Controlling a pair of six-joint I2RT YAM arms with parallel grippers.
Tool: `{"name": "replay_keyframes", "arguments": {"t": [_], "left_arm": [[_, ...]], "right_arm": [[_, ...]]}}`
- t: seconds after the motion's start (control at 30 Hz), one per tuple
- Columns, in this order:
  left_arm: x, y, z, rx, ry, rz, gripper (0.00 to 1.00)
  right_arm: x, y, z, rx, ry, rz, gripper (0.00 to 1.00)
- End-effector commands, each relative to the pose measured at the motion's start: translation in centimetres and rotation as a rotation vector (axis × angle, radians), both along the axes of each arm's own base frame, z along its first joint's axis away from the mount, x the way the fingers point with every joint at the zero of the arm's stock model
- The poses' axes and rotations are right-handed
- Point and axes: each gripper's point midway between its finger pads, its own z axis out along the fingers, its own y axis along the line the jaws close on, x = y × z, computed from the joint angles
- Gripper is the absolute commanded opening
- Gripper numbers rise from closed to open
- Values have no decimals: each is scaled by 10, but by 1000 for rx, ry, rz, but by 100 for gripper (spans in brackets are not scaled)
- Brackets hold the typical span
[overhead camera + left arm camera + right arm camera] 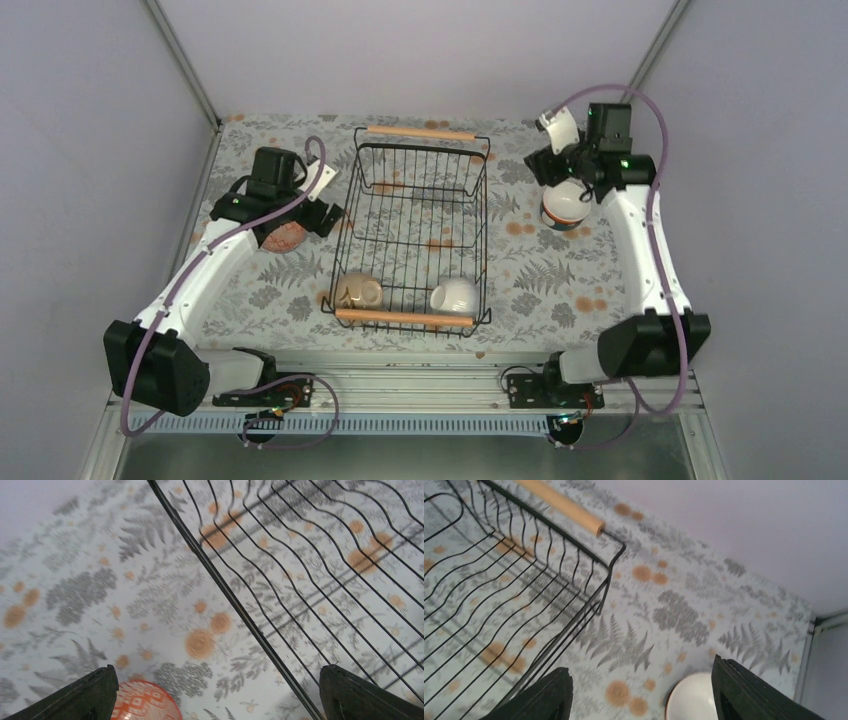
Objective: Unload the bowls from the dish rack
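Observation:
I should first use my right gripper to turn the rack by its far wooden handle (421, 132), because the rack's bowls are at its near end (408, 295), close to my arms' bases.
The dish rack (420, 225) stands mid-table, a black wire basket with two wooden handles. A beige bowl (357, 291) and a white bowl (455, 295) lie inside at its near end. An orange patterned bowl (284, 237) sits on the table left of the rack and shows in the left wrist view (145, 703). My left gripper (322, 215) (220, 700) is open and empty above the rack's left edge (235, 605). A bowl with a white interior (563, 205) (691, 702) sits right of the rack. My right gripper (562, 188) (644, 695) is open and empty above it.
The table carries a fern-and-flower patterned cloth (540, 275). Grey walls close in at the back and both sides. The rack's far wooden handle (559, 505) and its far right corner lie to the left in the right wrist view.

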Motion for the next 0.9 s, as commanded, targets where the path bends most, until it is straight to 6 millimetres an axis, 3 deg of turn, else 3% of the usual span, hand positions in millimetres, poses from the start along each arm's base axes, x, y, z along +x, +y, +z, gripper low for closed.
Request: {"name": "replay_keyframes", "arguments": {"t": [0.0,0.13,0.2,0.3,0.43,0.67,0.87], "left_arm": [[11,10,58,31,-170,22,100],[11,15,103,38,-291,24,100],[10,19,117,51,-325,34,100],[11,27,123,83,-340,62,100],[8,36,113,121,-325,83,100],[2,44,101,138,-310,95,100],[-1,45,91,137,-294,90,100]], "right_arm": [[41,10,-11,-83,16,41,68],[78,42,-23,-184,-34,135,68],[96,61,-34,-221,-36,191,67],[120,88,-38,-228,-17,261,62],[142,121,-24,-224,-56,323,59],[147,174,-56,-324,-59,419,56],[133,193,-56,-287,-68,460,54]]}}
